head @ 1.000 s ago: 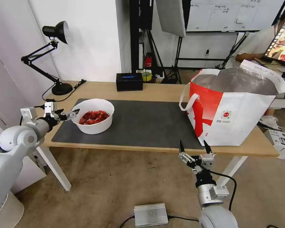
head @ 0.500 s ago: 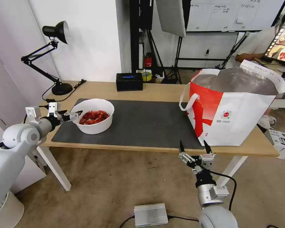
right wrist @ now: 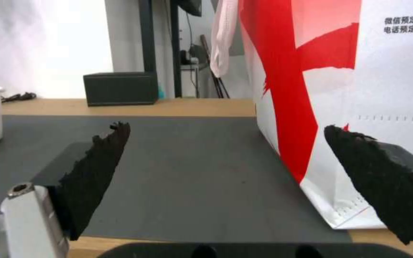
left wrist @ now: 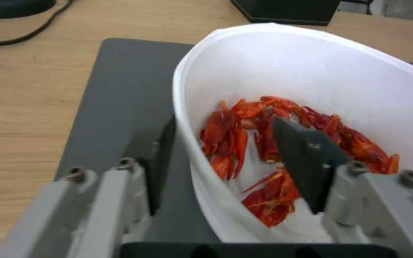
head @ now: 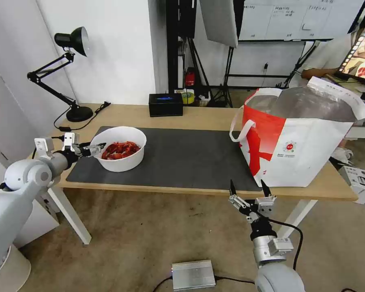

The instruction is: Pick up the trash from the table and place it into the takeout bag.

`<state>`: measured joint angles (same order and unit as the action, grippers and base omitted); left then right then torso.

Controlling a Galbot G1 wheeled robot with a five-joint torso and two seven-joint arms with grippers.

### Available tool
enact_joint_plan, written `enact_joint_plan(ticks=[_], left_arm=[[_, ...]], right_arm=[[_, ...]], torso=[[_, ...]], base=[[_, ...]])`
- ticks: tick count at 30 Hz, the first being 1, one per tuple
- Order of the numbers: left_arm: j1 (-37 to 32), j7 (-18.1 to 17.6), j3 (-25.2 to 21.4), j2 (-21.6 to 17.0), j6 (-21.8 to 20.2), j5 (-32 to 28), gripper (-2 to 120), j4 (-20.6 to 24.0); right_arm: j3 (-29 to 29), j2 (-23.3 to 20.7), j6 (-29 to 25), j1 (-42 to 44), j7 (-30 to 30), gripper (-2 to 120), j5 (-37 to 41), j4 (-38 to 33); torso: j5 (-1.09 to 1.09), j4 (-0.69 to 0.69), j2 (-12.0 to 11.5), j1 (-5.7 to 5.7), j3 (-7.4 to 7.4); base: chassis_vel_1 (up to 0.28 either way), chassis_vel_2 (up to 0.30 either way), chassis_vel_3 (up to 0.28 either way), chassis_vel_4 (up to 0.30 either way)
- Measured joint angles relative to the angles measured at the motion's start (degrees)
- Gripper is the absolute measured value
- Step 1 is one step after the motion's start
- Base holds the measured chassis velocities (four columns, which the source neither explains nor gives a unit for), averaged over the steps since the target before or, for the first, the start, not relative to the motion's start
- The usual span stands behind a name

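Note:
The red crayfish shells (head: 120, 150) are low down inside the bowl's tall side (head: 123, 134), so they should stay in the bowl when it tilts as the robot carries it.
The trash in view is a white round bowl (head: 119, 161) of red crayfish shells (head: 121, 149), standing on the left end of the dark grey mat (head: 186, 158) on the table (head: 198, 115). My left gripper (head: 95, 148) is open at the bowl's left rim. In the left wrist view one finger (left wrist: 161, 161) is outside the bowl wall (left wrist: 312, 64) and the other finger (left wrist: 302, 161) is inside, above the shells (left wrist: 226, 139). The takeout bag (head: 304, 150) stands open on the table's right end. My right gripper (head: 247, 187) hangs open in front of the table's front edge, beside the bag (right wrist: 374, 71).
A black desk lamp (head: 71, 73) stands at the back left with its cord trailing on the wood. A small black box (head: 165, 104) sits at the back centre. On the floor lie a silver box (head: 192, 275) and a cardboard box (head: 359, 180).
My left gripper has edged right toward the bowl, so its fingers now straddle the rim. The right arm, bowl and bag have not moved.

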<state>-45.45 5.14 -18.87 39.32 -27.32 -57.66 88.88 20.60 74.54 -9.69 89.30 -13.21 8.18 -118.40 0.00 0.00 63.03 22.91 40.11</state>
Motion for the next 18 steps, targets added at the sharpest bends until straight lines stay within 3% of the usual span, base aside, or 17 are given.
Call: enact_joint_plan(ticks=[14,18], left_arm=[[0.3,-0.1,0.9,0.4,0.1,0.5,1,0.1],[0.3,-0.2,0.9,0.5,0.1,0.5,0,0.5]], right_arm=[[0.0,0.0,0.0,0.0,0.0,100,0.0,0.0],[0.0,0.0,0.0,0.0,0.0,100,0.0,0.0]], torso=[[0.0,0.0,0.0,0.0,0.0],[0.0,0.0,0.0,0.0,0.0]], base=[[0.0,0.0,0.0,0.0],[0.0,0.0,0.0,0.0]])
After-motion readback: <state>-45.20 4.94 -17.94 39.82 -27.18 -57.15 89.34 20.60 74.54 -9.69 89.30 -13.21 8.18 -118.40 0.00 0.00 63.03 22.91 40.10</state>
